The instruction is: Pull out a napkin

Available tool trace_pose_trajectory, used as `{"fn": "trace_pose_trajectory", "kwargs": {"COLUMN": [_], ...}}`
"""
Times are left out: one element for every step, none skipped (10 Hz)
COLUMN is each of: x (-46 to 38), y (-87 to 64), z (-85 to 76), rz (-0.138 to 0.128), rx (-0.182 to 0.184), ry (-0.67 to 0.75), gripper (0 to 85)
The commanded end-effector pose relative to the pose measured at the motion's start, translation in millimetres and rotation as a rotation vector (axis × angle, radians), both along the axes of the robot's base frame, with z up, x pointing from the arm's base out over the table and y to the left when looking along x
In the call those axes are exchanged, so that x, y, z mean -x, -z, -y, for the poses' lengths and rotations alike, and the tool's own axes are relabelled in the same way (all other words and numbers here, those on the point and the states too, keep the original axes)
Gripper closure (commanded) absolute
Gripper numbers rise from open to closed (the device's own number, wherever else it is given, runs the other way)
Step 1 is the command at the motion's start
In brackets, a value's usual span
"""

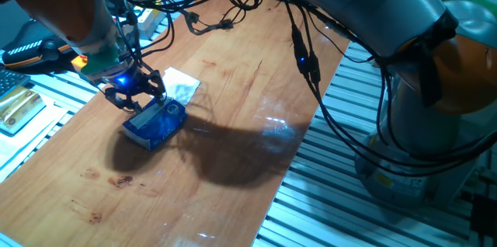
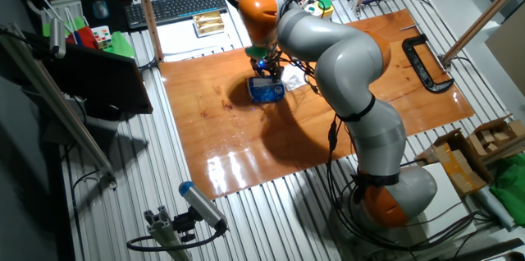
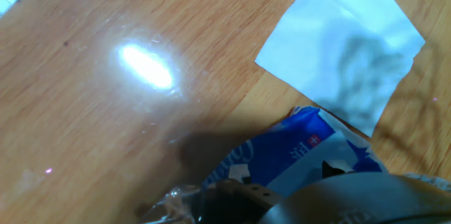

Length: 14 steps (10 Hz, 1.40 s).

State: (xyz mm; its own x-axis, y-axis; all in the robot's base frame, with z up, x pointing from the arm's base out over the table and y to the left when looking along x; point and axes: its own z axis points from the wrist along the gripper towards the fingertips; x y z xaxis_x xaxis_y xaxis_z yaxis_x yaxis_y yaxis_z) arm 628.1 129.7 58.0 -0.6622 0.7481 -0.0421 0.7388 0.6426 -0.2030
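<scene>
The napkin (image 1: 149, 113) should rise as a wide, floppy sheet when the robot's gripper pulls, because its pale edge (image 1: 143, 117) runs along the top of the blue tissue pack.
The blue plastic tissue pack (image 1: 155, 123) lies on the wooden table (image 1: 248, 84); it also shows in the other fixed view (image 2: 267, 90) and in the hand view (image 3: 303, 155). My gripper (image 1: 138, 101) hangs right over the pack's top, fingers spread, holding nothing. It also shows in the other fixed view (image 2: 267, 70). One dark finger (image 3: 338, 203) fills the bottom of the hand view. A flat-folded white tissue square (image 1: 182, 85) lies just beyond the pack, also in the hand view (image 3: 342, 48). The loose rumpled napkin is not in view.
Black cables (image 1: 225, 14) trail over the far end of the table. A black C-clamp (image 2: 426, 64) sits at the table's right side, a keyboard (image 2: 176, 6) behind it. The arm's base (image 2: 394, 195) stands by the front edge.
</scene>
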Motion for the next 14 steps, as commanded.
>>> {"fn": "trace_pose_trajectory", "kwargs": {"x": [0.6, 0.8, 0.4, 0.7, 1.2, 1.7, 2.2, 2.3, 2.3, 2.2, 2.2, 2.3, 2.3, 2.4], "y": [-0.1, -0.9, -1.1, -0.7, -0.1, 0.6, 0.7, 0.7, 0.7, 0.6, 0.6, 0.4, 0.2, 0.0], "z": [1.1, 1.2, 0.6, 0.8, 1.2, 0.8, 0.5, 0.6, 0.7, 0.6, 0.6, 0.7, 0.7, 0.7], "rz": [-0.004, -0.007, -0.010, -0.014, -0.018, -0.019, -0.021, -0.023, -0.023, -0.023, -0.023, -0.025, -0.025, -0.026], "rx": [0.001, 0.000, 0.002, 0.003, 0.002, 0.004, 0.007, 0.006, 0.006, 0.009, 0.011, 0.010, 0.007, 0.002], "ry": [-0.004, -0.006, -0.006, -0.008, -0.014, -0.013, -0.014, -0.016, -0.017, -0.019, -0.019, -0.020, -0.021, -0.026], "gripper": [29.0, 29.0, 29.0, 29.0, 30.3, 31.7, 32.3, 33.3, 35.0, 38.0, 43.0, 50.3, 60.7, 69.0]}}
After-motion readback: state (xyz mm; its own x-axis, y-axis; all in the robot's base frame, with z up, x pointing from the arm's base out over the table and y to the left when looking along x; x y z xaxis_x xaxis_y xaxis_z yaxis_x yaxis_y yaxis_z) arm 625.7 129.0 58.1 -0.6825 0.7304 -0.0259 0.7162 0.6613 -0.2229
